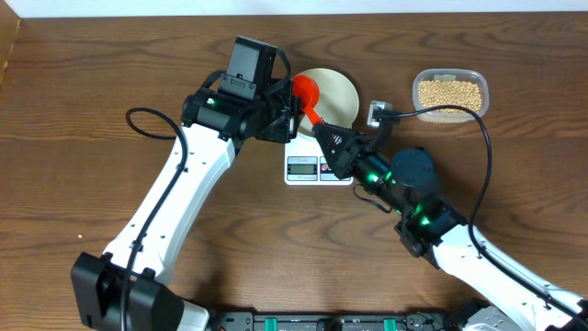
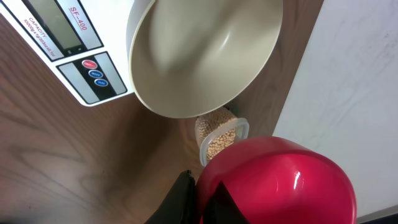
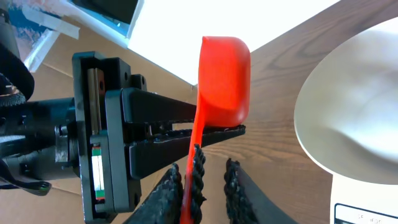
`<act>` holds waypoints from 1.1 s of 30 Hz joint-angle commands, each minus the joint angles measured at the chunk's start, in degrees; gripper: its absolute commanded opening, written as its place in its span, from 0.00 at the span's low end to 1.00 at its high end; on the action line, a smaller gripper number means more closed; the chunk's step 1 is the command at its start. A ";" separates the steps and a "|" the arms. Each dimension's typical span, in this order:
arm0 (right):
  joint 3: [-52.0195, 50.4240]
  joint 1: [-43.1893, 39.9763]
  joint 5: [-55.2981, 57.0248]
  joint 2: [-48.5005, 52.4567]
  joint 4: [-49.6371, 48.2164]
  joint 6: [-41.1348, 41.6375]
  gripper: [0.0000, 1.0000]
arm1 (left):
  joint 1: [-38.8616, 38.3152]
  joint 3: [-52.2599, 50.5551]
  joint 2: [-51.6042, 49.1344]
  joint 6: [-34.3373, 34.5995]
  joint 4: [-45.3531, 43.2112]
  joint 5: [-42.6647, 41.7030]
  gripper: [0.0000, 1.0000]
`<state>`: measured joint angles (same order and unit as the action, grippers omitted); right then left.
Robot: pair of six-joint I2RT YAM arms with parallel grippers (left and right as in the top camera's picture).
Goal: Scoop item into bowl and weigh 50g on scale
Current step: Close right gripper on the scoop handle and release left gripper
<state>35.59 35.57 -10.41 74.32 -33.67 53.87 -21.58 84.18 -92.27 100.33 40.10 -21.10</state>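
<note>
My left gripper is holding the scoop's cup end [image 1: 306,91], across the bowl from the tub, so it should let go once my right gripper closes on the scoop's handle [image 1: 313,116].
The red scoop [image 1: 304,90] hangs at the left rim of the white bowl [image 1: 342,92], which stands on the white scale [image 1: 303,167]. My left gripper [image 1: 287,115] is shut on the scoop by the side of its cup [image 2: 280,180]. My right gripper [image 3: 208,167] is open around the scoop's thin handle. The handle lies against one finger, with a gap to the other. The bowl [image 2: 205,56] looks bare inside. The tan beans [image 1: 449,92] fill a clear tub at the back right. In the left wrist view the tub [image 2: 217,134] peeks out behind the bowl.
The scale's display and buttons [image 2: 68,56] face the front of the table. Both arms crowd the space just left of and in front of the bowl [image 3: 354,118]. A black cable [image 1: 459,115] loops from the right arm past the tub.
</note>
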 commanded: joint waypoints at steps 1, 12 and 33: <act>0.94 0.92 3.28 0.07 0.07 0.17 0.21 | -0.15 0.42 -0.20 0.07 0.31 -0.55 0.08; 0.94 0.92 4.52 0.07 0.04 0.37 0.20 | -0.15 0.42 -0.22 0.04 1.46 -0.57 0.07; 0.94 0.92 5.40 1.07 -0.02 1.01 0.01 | -1.27 0.42 -0.22 0.04 1.75 -0.52 0.07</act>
<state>35.62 36.03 -6.28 74.98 -33.74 54.98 -22.72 84.18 -92.27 100.33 41.60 -21.08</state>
